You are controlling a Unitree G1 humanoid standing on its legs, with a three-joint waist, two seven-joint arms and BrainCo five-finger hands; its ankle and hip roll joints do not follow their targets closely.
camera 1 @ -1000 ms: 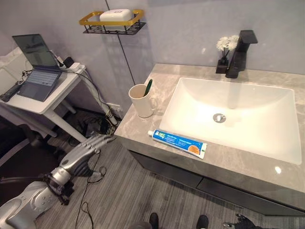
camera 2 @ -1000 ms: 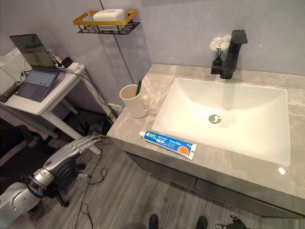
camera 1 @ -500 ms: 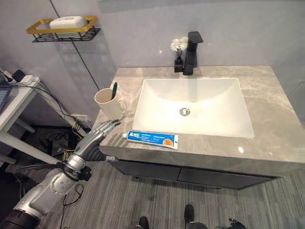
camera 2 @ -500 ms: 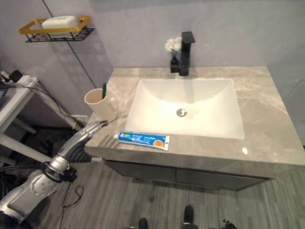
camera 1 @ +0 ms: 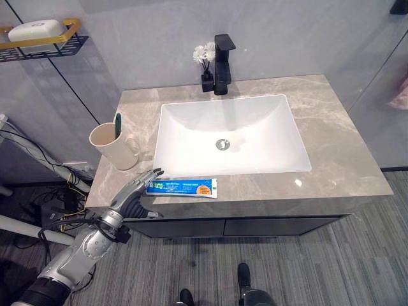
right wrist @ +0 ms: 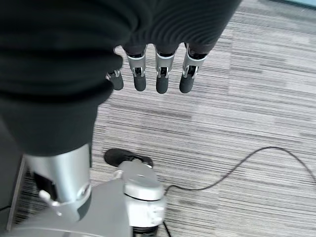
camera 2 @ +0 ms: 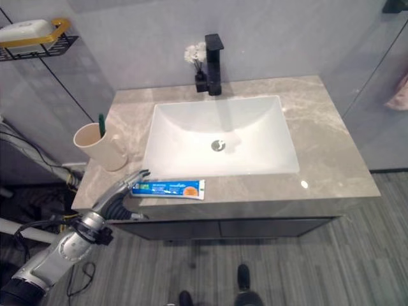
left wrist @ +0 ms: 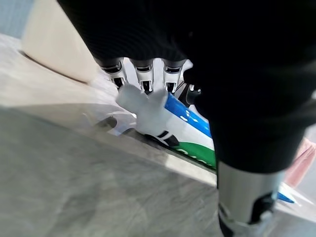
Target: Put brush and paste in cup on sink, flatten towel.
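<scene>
My gripper will lift the toothpaste tube [camera 1: 183, 187] by the cap end, and the tube will stay straight because it has a rounded, full body [left wrist: 186, 129] behind its cap.
A blue toothpaste tube [camera 1: 182, 187] lies flat along the front of the grey counter [camera 1: 344, 153], before the basin. A beige cup [camera 1: 111, 145] stands at the counter's left with a green toothbrush [camera 1: 117, 121] upright in it. My left hand [camera 1: 137, 194] is open at the counter's front left edge, its straight fingertips at the tube's left end. The left wrist view shows those fingers [left wrist: 143, 74] over the tube [left wrist: 190, 128], with the cup [left wrist: 59, 44] behind. My right hand [right wrist: 148, 74] hangs open above the floor. A pink cloth [camera 1: 400, 95] shows at the far right.
The white basin [camera 1: 226, 137] takes the counter's middle. Behind it stand a black tap [camera 1: 223, 57] and a small vase of white flowers [camera 1: 205, 60]. A wall rack with soap [camera 1: 38, 35] hangs at the upper left. Cables [camera 1: 57, 210] lie on the floor at the left.
The camera has swung right, so the whole scene has shifted left. My left hand has come across and down from beside the counter to its front edge and reached the tube's left end.
</scene>
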